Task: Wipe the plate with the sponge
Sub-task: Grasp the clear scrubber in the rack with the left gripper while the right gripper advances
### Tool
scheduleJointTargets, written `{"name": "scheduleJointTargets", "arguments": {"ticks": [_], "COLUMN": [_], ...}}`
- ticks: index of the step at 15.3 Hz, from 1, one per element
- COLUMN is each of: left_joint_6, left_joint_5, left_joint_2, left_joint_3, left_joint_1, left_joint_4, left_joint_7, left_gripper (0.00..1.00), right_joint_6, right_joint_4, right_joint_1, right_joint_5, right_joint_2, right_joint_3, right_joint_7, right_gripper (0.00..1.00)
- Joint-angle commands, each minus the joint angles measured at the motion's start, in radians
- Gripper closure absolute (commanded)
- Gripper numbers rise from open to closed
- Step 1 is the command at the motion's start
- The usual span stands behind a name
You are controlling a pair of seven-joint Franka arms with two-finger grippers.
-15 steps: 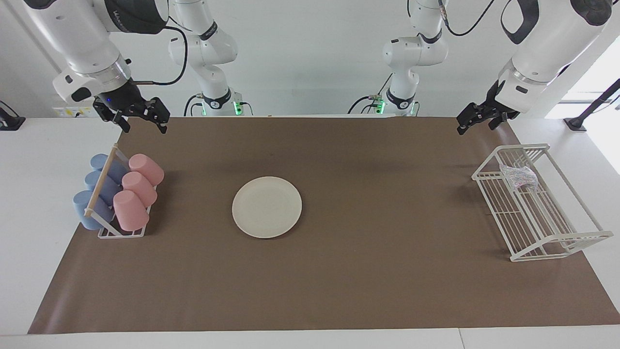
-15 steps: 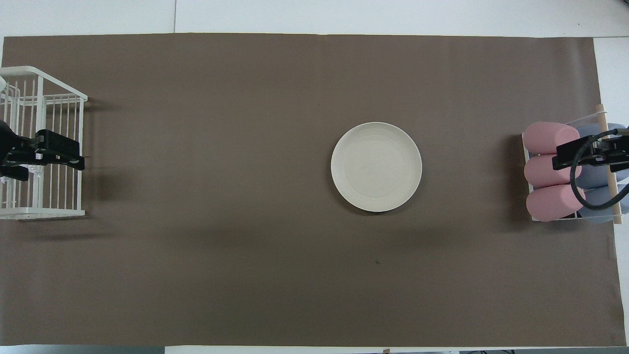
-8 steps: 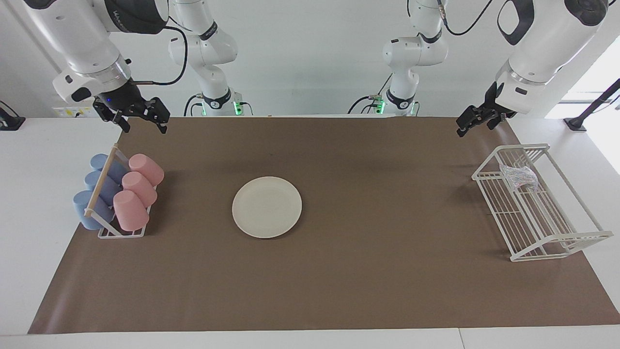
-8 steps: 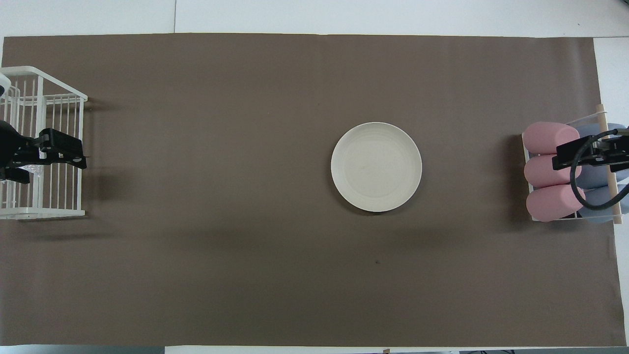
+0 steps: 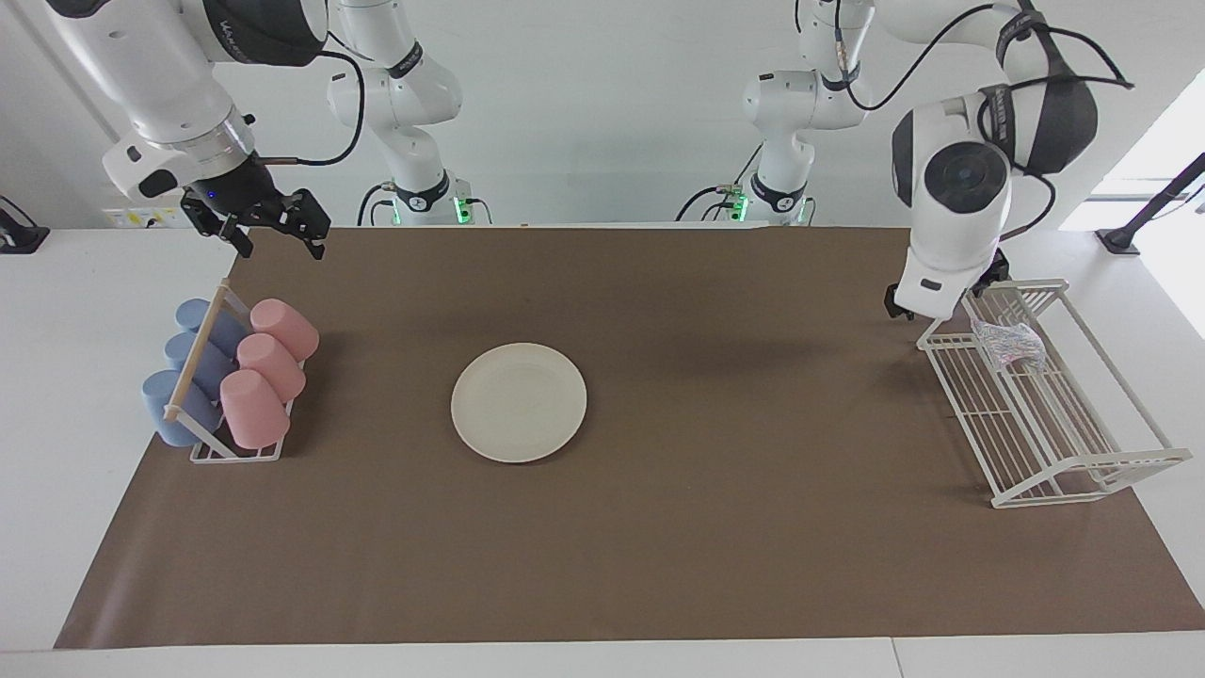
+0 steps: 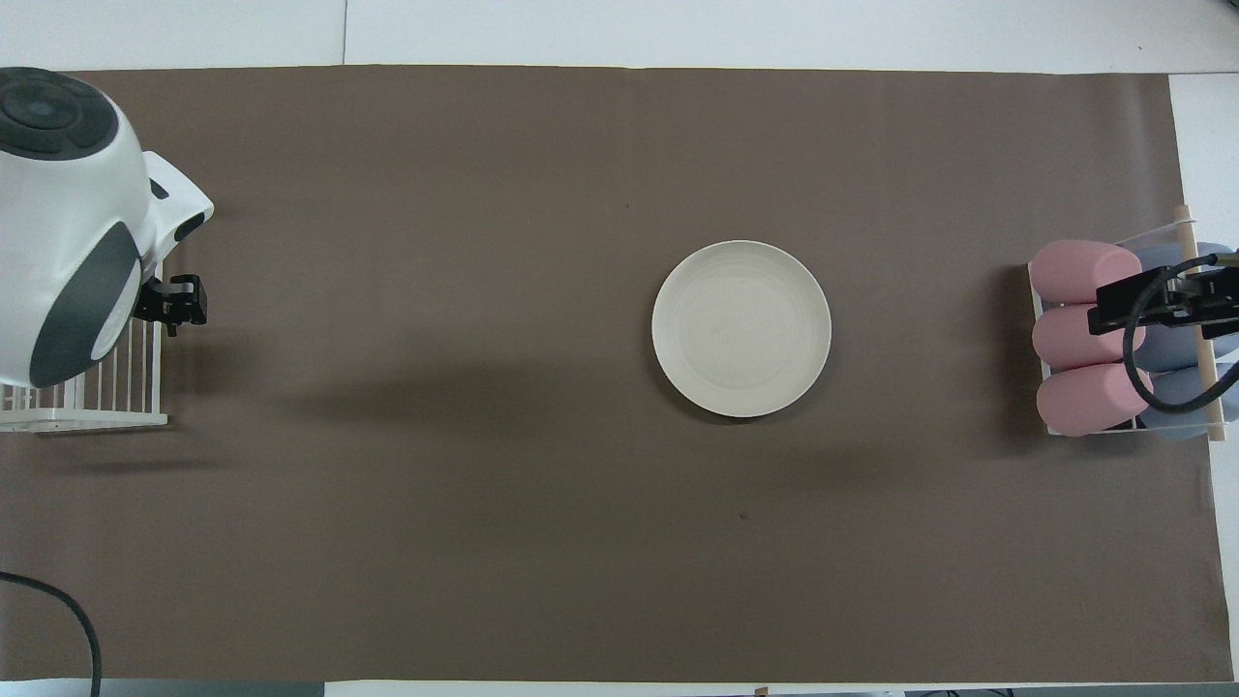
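The cream-white plate (image 6: 740, 329) lies flat on the brown mat (image 6: 699, 410), so the plate should stay in place when I wipe it with the sponge.
The cream-white plate (image 5: 519, 402) lies flat on the brown mat near the table's middle, and shows in the overhead view (image 6: 741, 328) too. The silvery-white sponge (image 5: 1009, 344) lies in the white wire rack (image 5: 1054, 443) at the left arm's end, in the part nearer to the robots. My left gripper (image 5: 892, 303) hangs low at that rack's edge, mostly hidden by its own wrist; in the overhead view only its black tip (image 6: 176, 300) shows, and the arm hides the sponge. My right gripper (image 5: 275, 235) is open and empty, up over the cup rack, and waits.
A small rack of pink and blue cups (image 5: 235, 372) lying on their sides stands at the right arm's end, seen also in the overhead view (image 6: 1089, 339). The brown mat (image 5: 715, 527) covers most of the table.
My left arm has swung its wrist round and down, bringing the gripper lower and next to the wire rack's edge. Plate, sponge and right arm have not moved.
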Motion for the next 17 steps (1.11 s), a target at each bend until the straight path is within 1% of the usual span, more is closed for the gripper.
{"name": "scheduleJointTargets", "arguments": {"ticks": [1,3,4,5,7,10,11,12,13,15,16,17], "left_joint_6": [0.018,0.007,0.001,-0.004,0.004,-0.004,-0.002,-0.002,0.003,0.004,0.004,0.004], "left_joint_5": [0.166,0.283,0.322,0.357,0.389,0.388,0.388,0.386,0.386,0.386,0.386,0.388], "left_joint_2": [0.082,0.140,0.171,0.177,0.182,0.182,0.182,0.182,0.180,0.180,0.180,0.180], "left_joint_3": [0.011,0.011,0.011,0.011,0.011,0.011,0.011,0.011,0.011,0.011,0.011,0.011], "left_joint_1": [-0.013,-0.025,-0.031,-0.028,-0.017,-0.017,-0.017,-0.017,-0.016,-0.010,-0.008,-0.008], "left_joint_4": [0.012,0.026,0.035,0.035,0.032,0.027,0.026,0.026,0.024,0.024,0.024,0.024], "left_joint_7": [-0.007,-0.005,-0.003,-0.003,-0.002,-0.002,-0.003,-0.003,-0.005,-0.005,-0.005,-0.005], "left_gripper": [0.00,0.00,0.00,0.00,0.00,0.00,0.06,0.20,0.32,0.71,0.93,1.00], "right_joint_6": [-0.003,-0.004,-0.009,-0.012,-0.021,-0.023,-0.024,-0.030,-0.035,-0.036,-0.036,-0.036], "right_joint_4": [-0.005,-0.005,-0.005,-0.005,-0.005,-0.005,-0.005,-0.005,-0.005,-0.005,-0.005,-0.005], "right_joint_1": [0.005,0.010,0.019,0.021,0.019,0.019,0.019,0.021,0.019,0.019,0.021,0.019], "right_joint_5": [0.000,0.000,0.001,0.001,0.004,0.069,0.073,0.075,0.084,0.142,0.155,0.155], "right_joint_2": [-0.010,-0.011,-0.014,-0.020,-0.023,-0.026,-0.031,-0.036,-0.036,-0.039,-0.039,-0.039], "right_joint_3": [0.010,0.021,0.028,0.033,0.077,0.085,0.087,0.088,0.102,0.111,0.122,0.151], "right_joint_7": [0.056,0.128,0.180,0.243,0.368,0.559,0.622,0.687,0.752,0.946,1.029,1.121], "right_gripper": [0.00,0.00,0.00,0.00,0.00,0.00,0.00,0.00,0.00,0.00,0.00,0.00]}}
